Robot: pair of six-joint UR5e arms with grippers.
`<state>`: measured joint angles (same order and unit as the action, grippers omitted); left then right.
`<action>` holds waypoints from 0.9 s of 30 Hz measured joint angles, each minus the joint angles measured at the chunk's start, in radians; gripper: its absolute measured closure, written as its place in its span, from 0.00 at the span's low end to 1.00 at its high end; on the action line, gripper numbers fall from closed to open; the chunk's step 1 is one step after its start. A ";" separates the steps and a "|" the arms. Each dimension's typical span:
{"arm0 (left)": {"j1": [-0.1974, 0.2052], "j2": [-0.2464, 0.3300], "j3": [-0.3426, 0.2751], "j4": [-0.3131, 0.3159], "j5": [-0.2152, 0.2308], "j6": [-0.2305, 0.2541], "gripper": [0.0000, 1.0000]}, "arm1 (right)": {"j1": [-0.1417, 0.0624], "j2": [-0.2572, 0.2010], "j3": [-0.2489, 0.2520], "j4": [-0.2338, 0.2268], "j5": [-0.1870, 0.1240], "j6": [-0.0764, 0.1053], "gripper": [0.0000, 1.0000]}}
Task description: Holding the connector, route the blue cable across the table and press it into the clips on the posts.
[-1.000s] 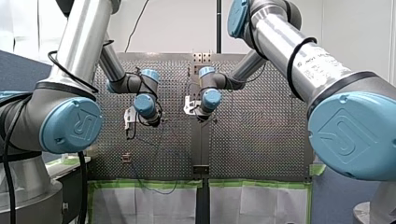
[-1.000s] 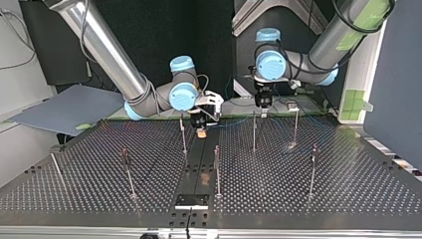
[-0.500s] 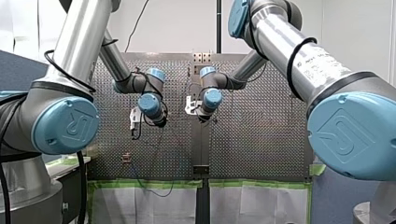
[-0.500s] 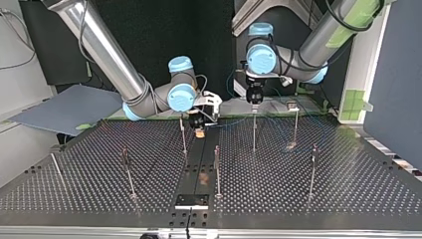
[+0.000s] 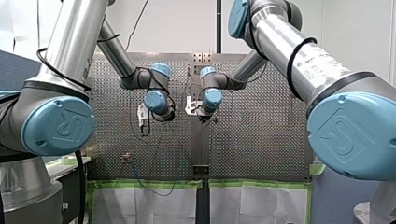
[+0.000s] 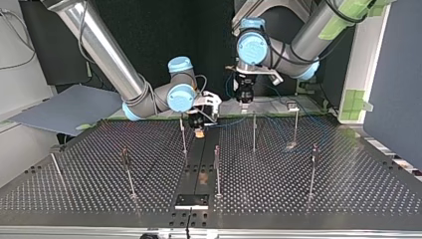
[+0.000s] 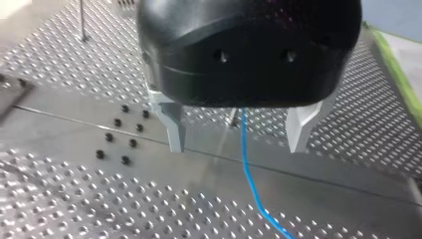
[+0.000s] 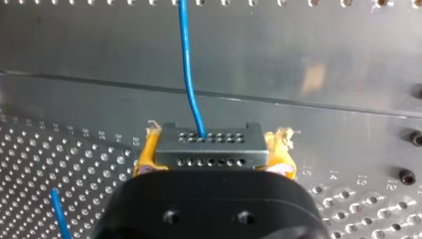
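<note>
The blue cable is bending softly from the connector's side, so it will trail along and stay attached there when I carry it.
My right gripper is shut on the grey multi-pin connector, its yellow pads on both sides, low over the table's centre strip. The blue cable leaves the connector's face and runs ahead over the strip. In the top view this gripper hangs beside a thin post. My left gripper is open, its metal fingers spread wide above the table; the blue cable passes below, between them, untouched. In the top view it hovers above and behind another post.
Several thin posts stand on the perforated table, among them one at the back right with a clip, one near the centre, one at the right. A black plate lies at the near edge of the centre strip.
My left arm has swung toward the top view's left and risen, leaving the post it was beside; in the front view it moved right. My right gripper holds still with the connector.
</note>
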<state>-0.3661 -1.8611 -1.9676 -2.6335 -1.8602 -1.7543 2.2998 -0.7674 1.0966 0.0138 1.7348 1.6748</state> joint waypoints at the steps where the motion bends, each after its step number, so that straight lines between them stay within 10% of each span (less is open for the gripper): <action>1: -0.002 -0.001 0.000 0.005 -0.005 -0.003 0.00 | -0.001 0.000 0.000 0.000 0.000 0.000 1.00; 27: -0.002 -0.148 0.113 0.070 -0.009 -0.072 0.00 | -0.008 -0.003 -0.009 0.003 -0.004 0.002 1.00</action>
<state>-0.3684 -2.0092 -1.8542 -2.5633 -1.8695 -1.8266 2.2919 -0.7700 1.0876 0.0164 1.7305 1.6766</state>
